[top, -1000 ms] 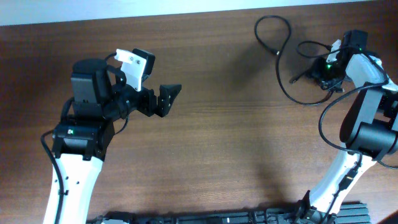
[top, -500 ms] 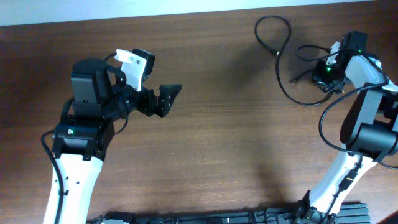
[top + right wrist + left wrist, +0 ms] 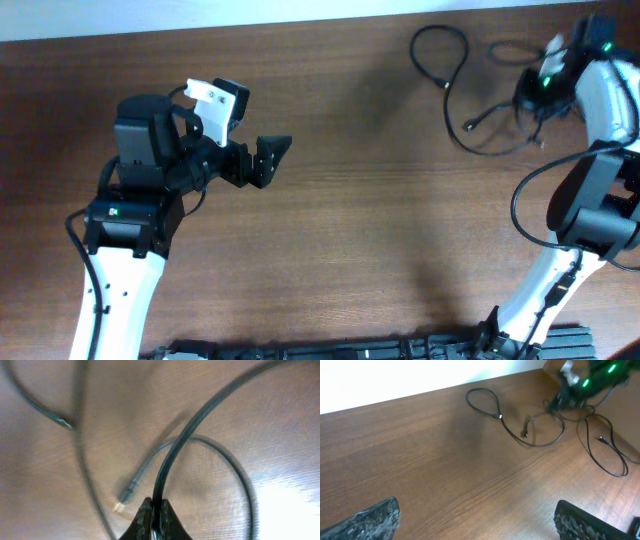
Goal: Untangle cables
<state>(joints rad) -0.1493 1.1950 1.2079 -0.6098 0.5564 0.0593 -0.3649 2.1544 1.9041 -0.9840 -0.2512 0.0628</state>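
Observation:
The black cable in my right gripper lies over the cable (image 3: 179, 442) with the loose plug end, so next I pull the black cable toward the table's side edge until the two come apart.
The cables (image 3: 462, 60) are thin black cords lying in loose loops at the table's far right corner; they also show in the left wrist view (image 3: 520, 425). My right gripper (image 3: 533, 92) is over them and is shut on one black cable (image 3: 172, 455), lifted above the wood. A loose plug end (image 3: 125, 497) lies below it on the table. My left gripper (image 3: 270, 158) is open and empty over the left half of the table, far from the cables; its two fingers (image 3: 480, 522) frame bare wood.
The brown wooden table (image 3: 380, 220) ends at a white edge along the back. Thicker black wires hang off the right arm (image 3: 590, 200). A dark rail runs along the front edge (image 3: 400, 350).
My right gripper has moved toward the back edge, pulling its cable with it; the loops on the table have shifted and spread. The left arm has not moved.

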